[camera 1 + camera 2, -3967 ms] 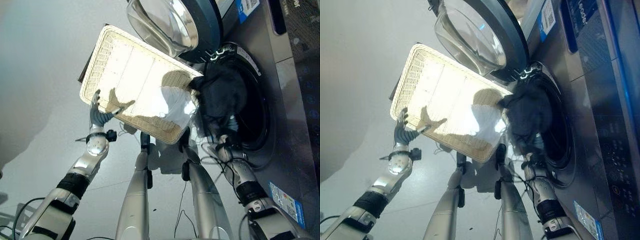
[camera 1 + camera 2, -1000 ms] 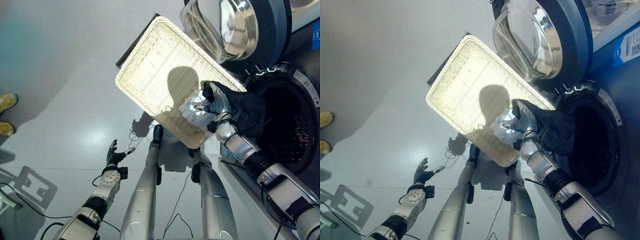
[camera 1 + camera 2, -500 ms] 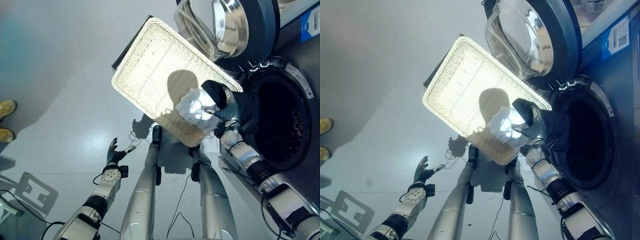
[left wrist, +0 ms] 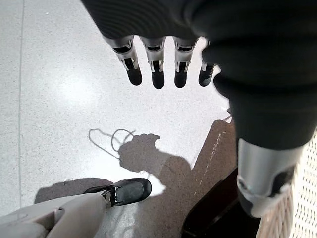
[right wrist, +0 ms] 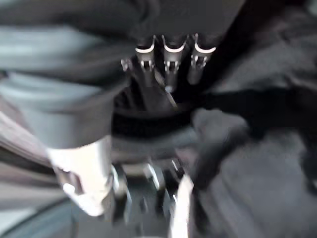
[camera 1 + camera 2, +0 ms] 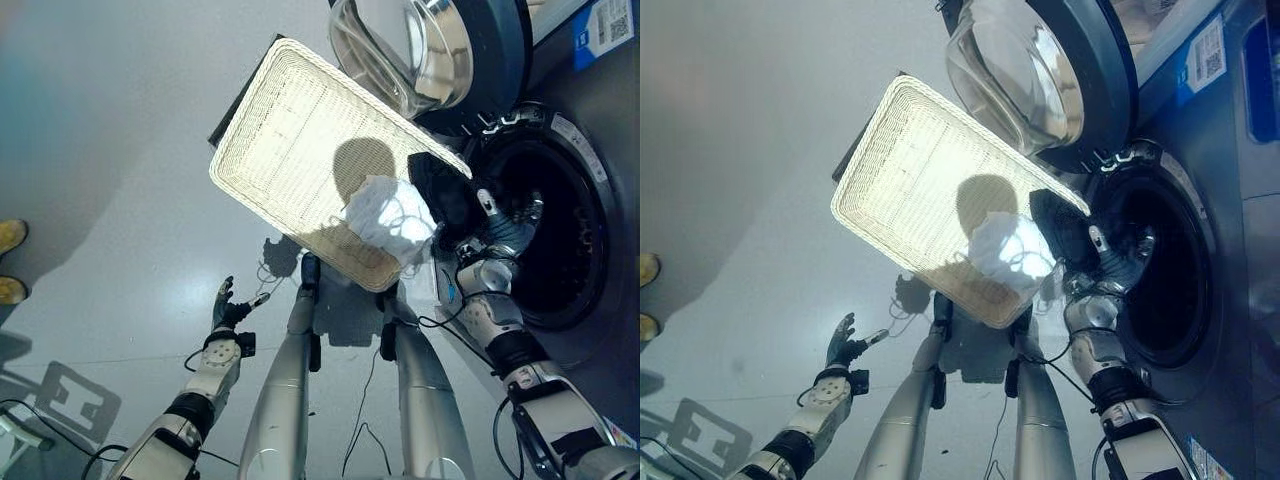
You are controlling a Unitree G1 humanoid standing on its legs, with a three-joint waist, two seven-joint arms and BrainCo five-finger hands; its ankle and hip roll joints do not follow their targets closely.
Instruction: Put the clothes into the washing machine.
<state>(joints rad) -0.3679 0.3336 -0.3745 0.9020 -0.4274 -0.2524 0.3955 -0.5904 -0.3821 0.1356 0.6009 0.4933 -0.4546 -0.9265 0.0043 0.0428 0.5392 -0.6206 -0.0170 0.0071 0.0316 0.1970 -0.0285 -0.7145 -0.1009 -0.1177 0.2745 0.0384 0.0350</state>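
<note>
I expect the white cloth (image 6: 388, 216) to pull out long and trail behind when I carry it to the drum, because loose folds (image 6: 404, 230) lie bunched up in the basket.
A white cloth (image 6: 385, 215) lies bunched in the wicker basket (image 6: 290, 150), at the corner nearest the washing machine. A dark cloth (image 6: 445, 195) hangs between that corner and the open drum (image 6: 565, 235), across the drum's rim. My right hand (image 6: 497, 232) is at the drum's mouth just beside the dark cloth, fingers straight and spread; in the right wrist view its fingers (image 5: 168, 62) point at dark cloth (image 5: 257, 168). My left hand (image 6: 228, 310) hangs low over the floor, open, its straight fingers (image 4: 157, 74) above bare floor.
The washer's round glass door (image 6: 450, 50) stands swung open above the basket's far end. A person's yellow shoes (image 6: 10, 235) show at the left edge. Grey floor (image 6: 110, 150) spreads left of the basket.
My right hand has left the white cloth and moved right to the drum's mouth; the white cloth stays in the basket. The left hand, raised by the basket 4 s ago, hangs low.
</note>
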